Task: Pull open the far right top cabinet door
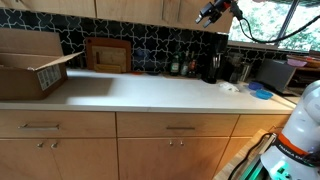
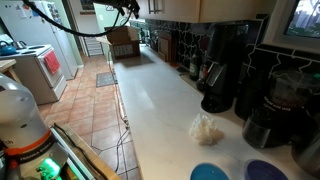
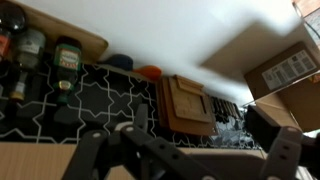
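The path from my open fingers to the nearest upright cabinet handle is clear. I should keep moving toward that handle until it is inside my gripper.
The far right top cabinet door point(image 1: 176, 9) is a flat tan wood panel at the top edge of an exterior view; only its lower part shows. My gripper point(image 1: 208, 15) hangs just in front of the door's lower right corner, above the counter. In an exterior view the gripper point(image 2: 128, 11) is small and dark at the top, near the tan cabinets point(image 2: 186, 8). In the wrist view the two fingers stand wide apart, so the gripper point(image 3: 190, 158) is open and empty, with a tan wood band point(image 3: 215, 160) between them.
A white counter point(image 1: 150, 92) runs below, with a cardboard box point(image 1: 32, 62) at one end. Wooden boards point(image 1: 107, 54) lean on the dark tiled backsplash. A black coffee maker point(image 1: 216, 58), jars and blue lids point(image 1: 262, 95) crowd the other end.
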You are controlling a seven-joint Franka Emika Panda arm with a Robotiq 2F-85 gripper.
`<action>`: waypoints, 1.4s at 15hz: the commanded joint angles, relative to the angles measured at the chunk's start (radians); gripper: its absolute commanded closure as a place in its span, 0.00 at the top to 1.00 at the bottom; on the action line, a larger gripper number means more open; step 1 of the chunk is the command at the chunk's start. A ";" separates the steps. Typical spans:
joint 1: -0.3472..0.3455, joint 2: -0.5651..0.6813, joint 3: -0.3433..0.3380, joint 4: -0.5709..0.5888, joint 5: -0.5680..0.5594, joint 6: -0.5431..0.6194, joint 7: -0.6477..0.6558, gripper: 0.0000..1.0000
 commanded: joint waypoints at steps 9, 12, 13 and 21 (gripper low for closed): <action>0.082 0.158 -0.034 0.118 0.098 0.238 -0.145 1.00; 0.107 0.220 -0.043 0.173 0.135 0.303 -0.163 1.00; 0.114 0.236 -0.043 0.191 0.148 0.317 -0.166 1.00; 0.134 0.372 -0.048 0.309 0.182 0.383 -0.151 1.00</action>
